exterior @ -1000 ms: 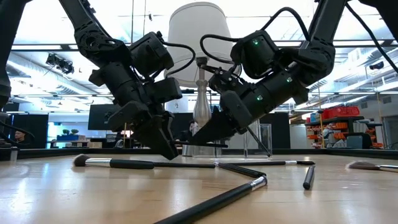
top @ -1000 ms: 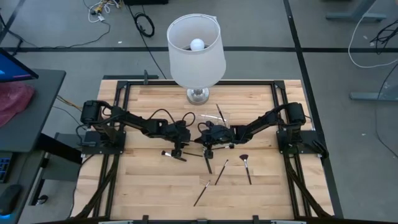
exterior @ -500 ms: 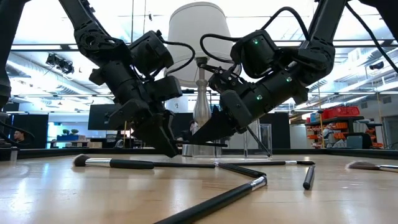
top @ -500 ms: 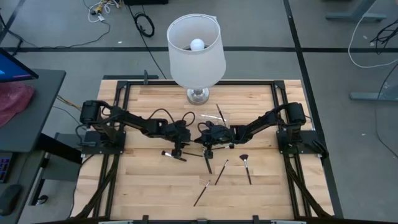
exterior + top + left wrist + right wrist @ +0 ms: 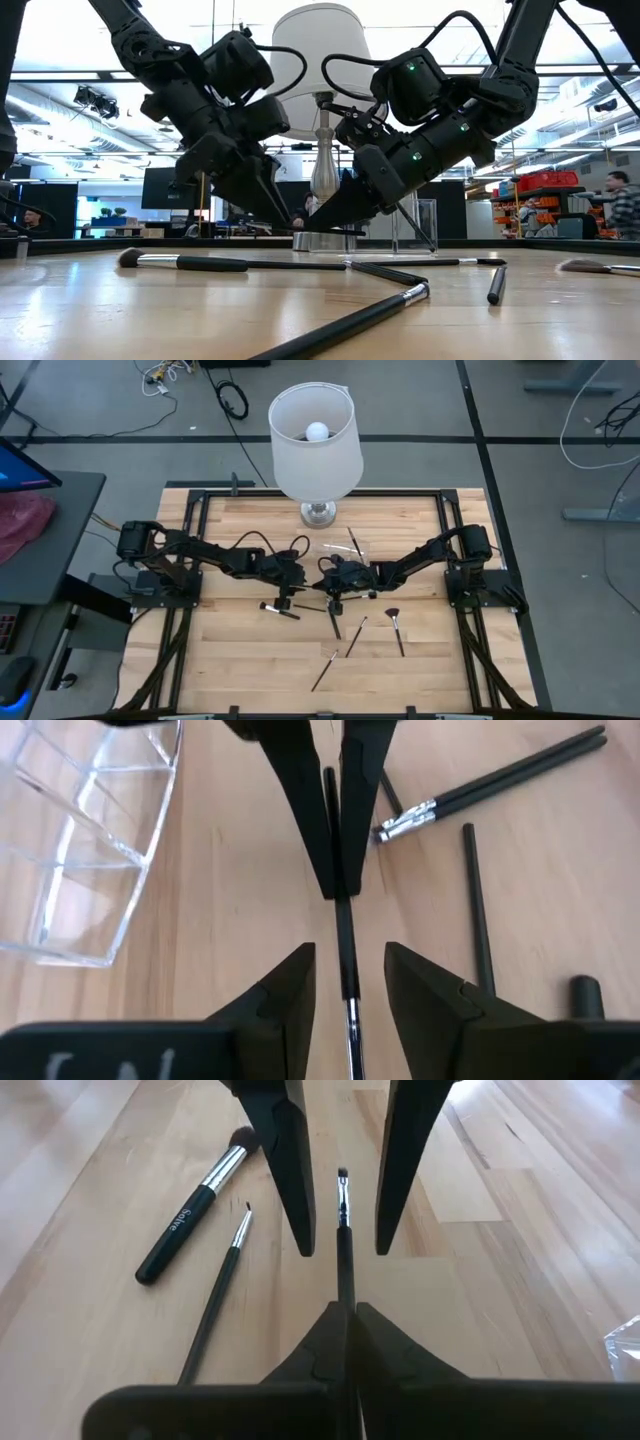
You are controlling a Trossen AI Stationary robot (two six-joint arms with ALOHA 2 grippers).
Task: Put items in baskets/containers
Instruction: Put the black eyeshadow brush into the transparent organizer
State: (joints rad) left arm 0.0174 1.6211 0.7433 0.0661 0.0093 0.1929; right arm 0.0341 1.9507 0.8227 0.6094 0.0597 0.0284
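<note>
The thin brush's dark handle (image 5: 347,952), held in my right gripper, should enter the clear plastic box first, so my left gripper should grasp the brush's bristle end (image 5: 343,1192).
My right gripper (image 5: 322,584) (image 5: 343,1315) is at the table's middle, shut on a thin dark brush (image 5: 343,1220) whose small bristle tip (image 5: 342,1177) points at my left gripper (image 5: 297,582) (image 5: 347,975). That one is open, a finger on either side of the brush's tip end without touching it. The clear plastic box (image 5: 350,550) (image 5: 80,840) rests on the table just beyond the grippers, with one brush (image 5: 352,540) leaning in it. Several more brushes lie flat toward the near edge, among them a thick dark one (image 5: 280,610) and a fan-shaped one (image 5: 395,623). My right gripper pinches the thin brush's dark handle (image 5: 343,1270) between its two shut fingers. The fingers slant down from the table's right side and lie along the brush. The brush is lifted clear of the table, about level, and sticks out past the fingertips toward the left.
A lamp with a white shade (image 5: 315,445) stands at the far edge, behind the box. Loose brushes (image 5: 322,670) (image 5: 357,635) are scattered over the near half of the wooden table (image 5: 230,660). A black frame rail (image 5: 200,520) runs along each side.
My left gripper has risen a little off the table and drawn slightly back toward the table's left. My right gripper and the brush in it have kept still.
</note>
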